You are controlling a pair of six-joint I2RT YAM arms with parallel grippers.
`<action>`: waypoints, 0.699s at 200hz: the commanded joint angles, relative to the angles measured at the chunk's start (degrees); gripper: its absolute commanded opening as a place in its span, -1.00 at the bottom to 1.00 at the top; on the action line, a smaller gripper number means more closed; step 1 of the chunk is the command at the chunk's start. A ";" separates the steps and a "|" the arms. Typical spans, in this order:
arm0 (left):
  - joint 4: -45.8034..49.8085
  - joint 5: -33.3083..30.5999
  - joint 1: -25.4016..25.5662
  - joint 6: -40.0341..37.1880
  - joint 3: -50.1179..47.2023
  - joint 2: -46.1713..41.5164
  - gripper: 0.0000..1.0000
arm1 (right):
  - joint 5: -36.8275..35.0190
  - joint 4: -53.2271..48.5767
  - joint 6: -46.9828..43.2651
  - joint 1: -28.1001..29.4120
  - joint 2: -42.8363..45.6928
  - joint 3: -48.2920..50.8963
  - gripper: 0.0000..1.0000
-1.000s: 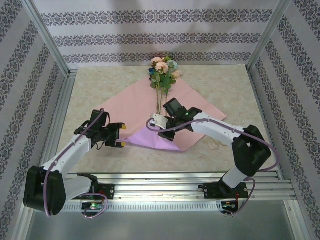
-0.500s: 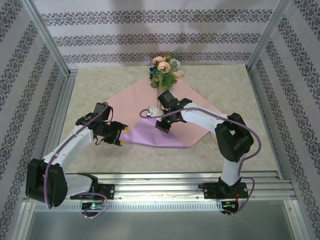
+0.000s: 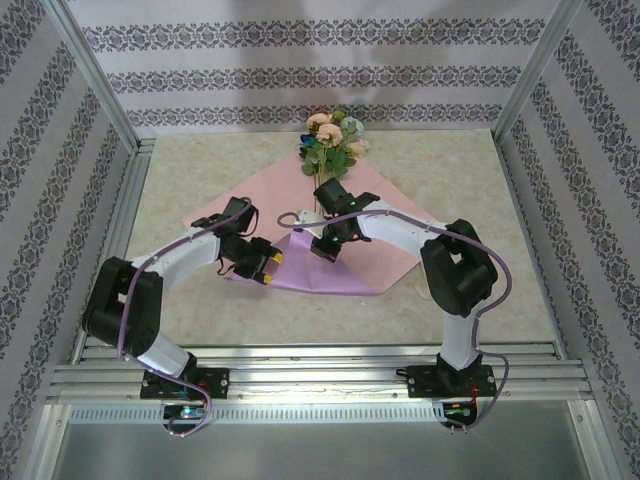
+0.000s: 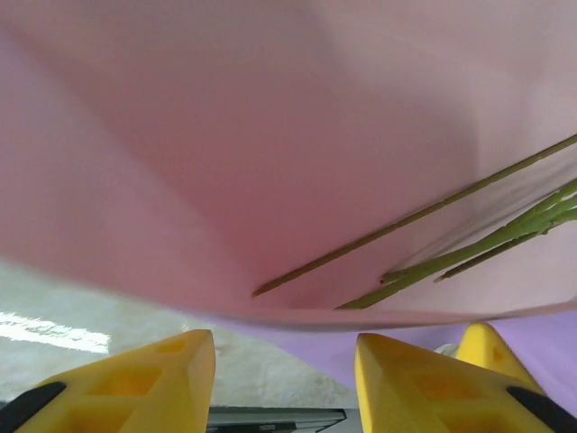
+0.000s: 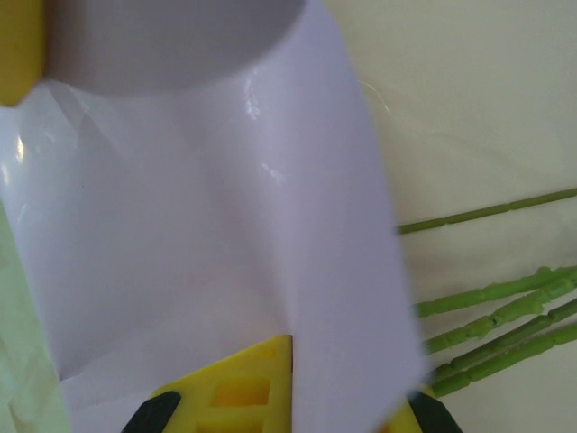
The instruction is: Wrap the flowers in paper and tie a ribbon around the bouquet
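The fold's edge (image 3: 312,292) curves up and the robot's left gripper is at one end of the fold, so the right gripper should move from the flap's tip to the fold's other end (image 3: 376,293).
The flowers (image 3: 331,138) lie at the back centre, their green stems (image 5: 491,302) running down onto the pink paper (image 3: 385,235). The paper's near corner is folded over, showing its lilac face (image 3: 310,270). My right gripper (image 3: 323,250) sits over the stem ends, shut on that lilac flap (image 5: 234,225), which covers most of one finger. My left gripper (image 3: 268,268) is at the flap's left edge, its yellow fingers (image 4: 153,379) apart. The raised paper edge (image 4: 297,317) hangs just ahead of the fingers. A thin pale ribbon (image 3: 418,284) seems to lie by the paper's right corner.
The beige tabletop (image 3: 200,170) is framed by aluminium posts (image 3: 100,85) and patterned walls. A metal rail (image 3: 320,360) runs along the near edge. My right arm's elbow (image 3: 455,265) stands beyond the paper's right corner.
My left gripper has swung right and inward to the flap's edge, its jaws narrowing. My right gripper has carried the lilac flap back toward the stems.
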State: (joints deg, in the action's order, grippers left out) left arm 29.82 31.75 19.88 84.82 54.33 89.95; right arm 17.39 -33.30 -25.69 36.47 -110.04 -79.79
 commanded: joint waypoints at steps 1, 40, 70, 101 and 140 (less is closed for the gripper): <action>-3.08 0.71 1.24 -0.94 1.97 2.19 -0.14 | 0.01 -0.75 1.19 -0.70 -1.86 -2.00 -1.00; -2.63 -2.17 1.25 -3.63 0.44 5.33 -0.22 | -0.27 -2.20 3.00 -1.22 -4.10 -4.45 -1.00; -1.70 -7.71 1.16 -8.94 1.52 7.82 -0.24 | -0.75 -3.17 4.08 -1.52 -5.24 -5.27 -1.00; 0.48 -10.12 1.29 -12.15 1.70 10.86 -0.30 | -1.30 -3.61 4.98 -1.89 -5.75 -5.72 -1.00; -1.43 -9.67 1.19 -10.62 -2.97 11.41 -0.36 | -4.67 -4.59 9.82 -2.01 -2.05 -6.56 -0.23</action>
State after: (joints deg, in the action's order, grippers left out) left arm 27.81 25.41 20.58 75.18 55.16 99.55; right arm 16.64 -36.58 -20.53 35.35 -115.26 -84.40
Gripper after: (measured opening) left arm 0.327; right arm 0.174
